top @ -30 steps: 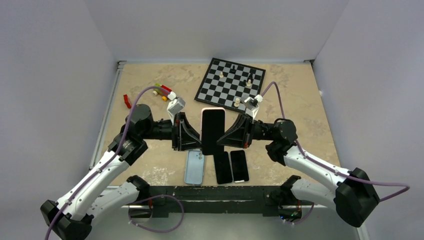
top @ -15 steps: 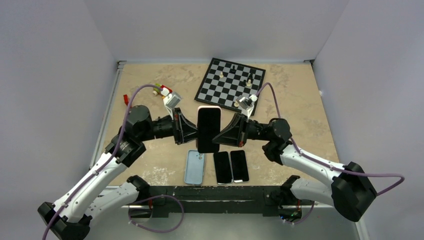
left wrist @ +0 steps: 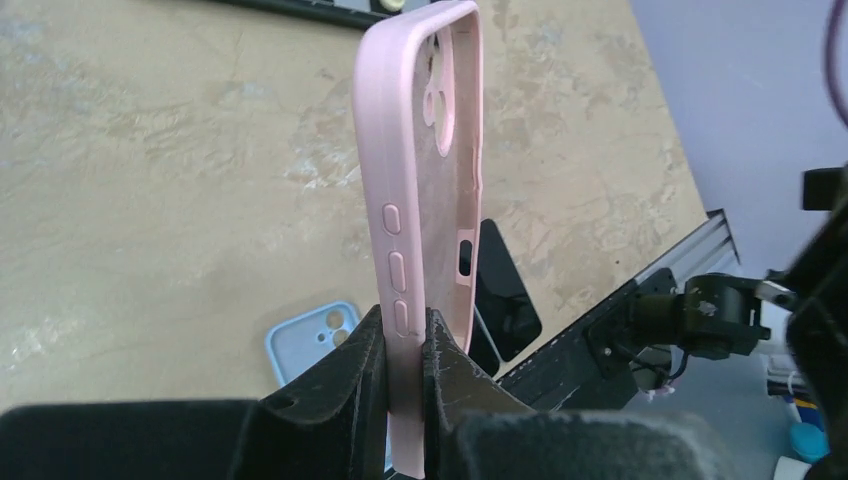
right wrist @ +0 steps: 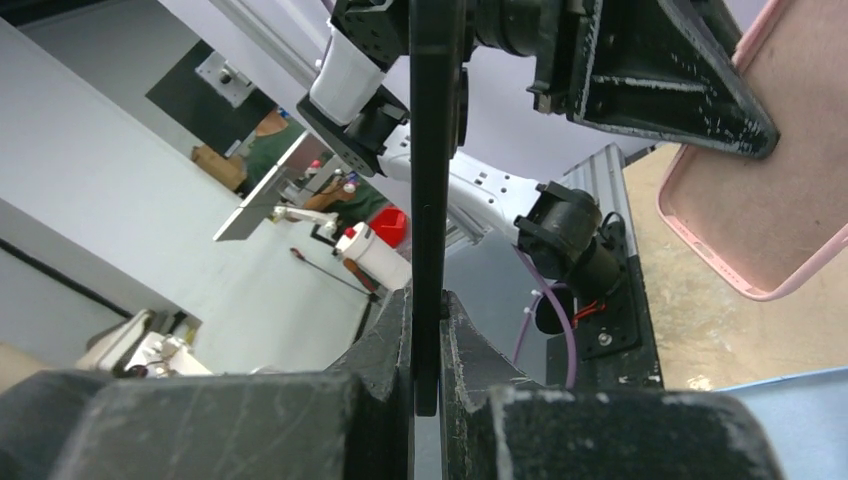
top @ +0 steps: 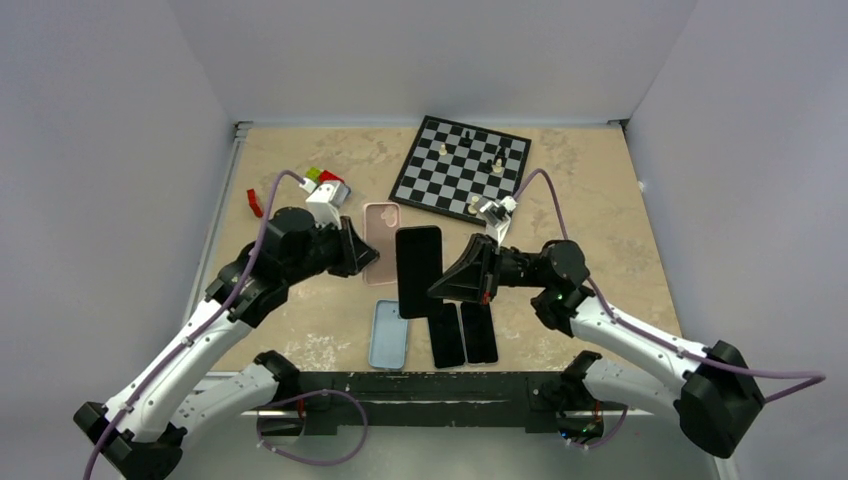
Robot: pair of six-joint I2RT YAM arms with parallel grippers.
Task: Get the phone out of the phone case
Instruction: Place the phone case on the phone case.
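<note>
The empty pink case (top: pixel 381 222) is hanging clear of the black phone, so the robot's left gripper keeps moving it down toward the light blue case (top: pixel 388 338) until it rests there.
The black phone (top: pixel 418 270) is out of its case and held in the air by my right gripper (top: pixel 441 284), which is shut on its right edge; in the right wrist view the phone (right wrist: pixel 430 180) shows edge-on between the jaws. The empty pink phone case (top: pixel 379 228) is held apart from it, to the left, by my left gripper (top: pixel 366 252), shut on the case's edge. In the left wrist view the pink case (left wrist: pixel 425 180) stands upright between the fingers (left wrist: pixel 345 385), its inside bare. The pink case also shows in the right wrist view (right wrist: pixel 770 190).
A light blue case (top: pixel 389 334) and two black phones (top: pixel 445 335) (top: pixel 478 331) lie near the front edge. A chessboard (top: pixel 462 168) with several pieces sits at the back. Small coloured toys (top: pixel 322 180) and a red piece (top: pixel 254 202) lie at the back left.
The phone and the pink case have come apart. My left gripper has pulled the case away to the left and back; my right gripper keeps the bare phone.
</note>
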